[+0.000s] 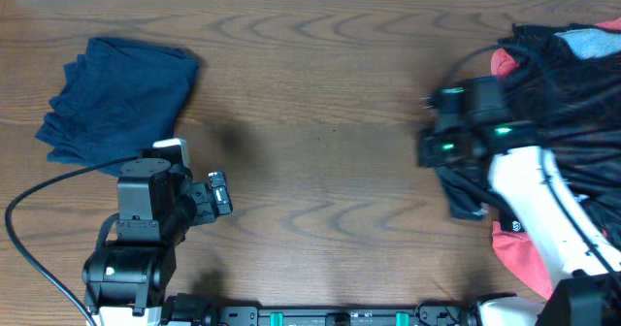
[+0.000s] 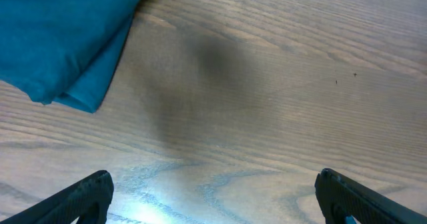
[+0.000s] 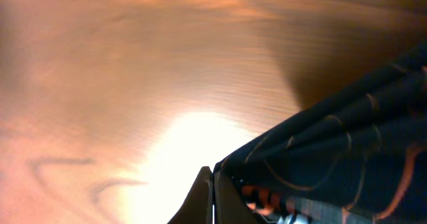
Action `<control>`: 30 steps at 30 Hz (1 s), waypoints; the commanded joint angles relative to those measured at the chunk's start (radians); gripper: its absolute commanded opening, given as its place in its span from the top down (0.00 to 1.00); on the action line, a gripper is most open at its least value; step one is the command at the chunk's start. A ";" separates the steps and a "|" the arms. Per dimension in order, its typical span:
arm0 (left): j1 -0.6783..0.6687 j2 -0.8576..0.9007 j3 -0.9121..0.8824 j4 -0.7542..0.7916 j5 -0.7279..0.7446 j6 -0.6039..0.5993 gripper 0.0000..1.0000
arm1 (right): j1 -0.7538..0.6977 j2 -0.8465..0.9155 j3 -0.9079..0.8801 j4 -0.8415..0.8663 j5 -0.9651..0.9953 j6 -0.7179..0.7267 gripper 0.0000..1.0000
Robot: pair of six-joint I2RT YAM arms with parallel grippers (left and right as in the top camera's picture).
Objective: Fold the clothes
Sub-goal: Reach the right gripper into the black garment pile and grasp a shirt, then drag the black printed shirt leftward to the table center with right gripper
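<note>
The dark striped garment (image 1: 462, 202) is pinched in my right gripper and the wood (image 1: 330, 151) next to the pile is open, so I go on pulling until the garment spreads out there.
A folded dark blue garment (image 1: 121, 93) lies at the table's far left; its corner shows in the left wrist view (image 2: 60, 44). My left gripper (image 1: 221, 192) is open and empty over bare wood, to the right of that garment (image 2: 213, 197). A pile of dark clothes with thin stripes (image 1: 572, 93) sits at the right, with red (image 1: 524, 258) and grey (image 1: 587, 43) pieces in it. My right gripper (image 1: 456, 171) is shut on a dark striped garment (image 3: 347, 137) at the pile's left edge; the fingers are pinched together (image 3: 212, 194).
The wooden table (image 1: 330, 113) stretches between the two garments. The left arm's black cable (image 1: 39, 229) loops at the near left. The arm bases (image 1: 340, 316) stand along the near edge.
</note>
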 commanded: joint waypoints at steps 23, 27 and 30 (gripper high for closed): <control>0.004 0.000 0.019 0.001 0.016 -0.002 0.02 | 0.465 0.134 -0.009 0.701 0.194 0.193 0.61; 0.004 0.004 0.019 0.004 0.079 -0.002 0.02 | 0.416 0.095 -0.009 0.491 0.311 0.202 0.46; 0.004 0.022 0.008 0.027 0.138 -0.002 0.02 | 0.349 0.024 -0.009 0.335 0.401 0.246 0.44</control>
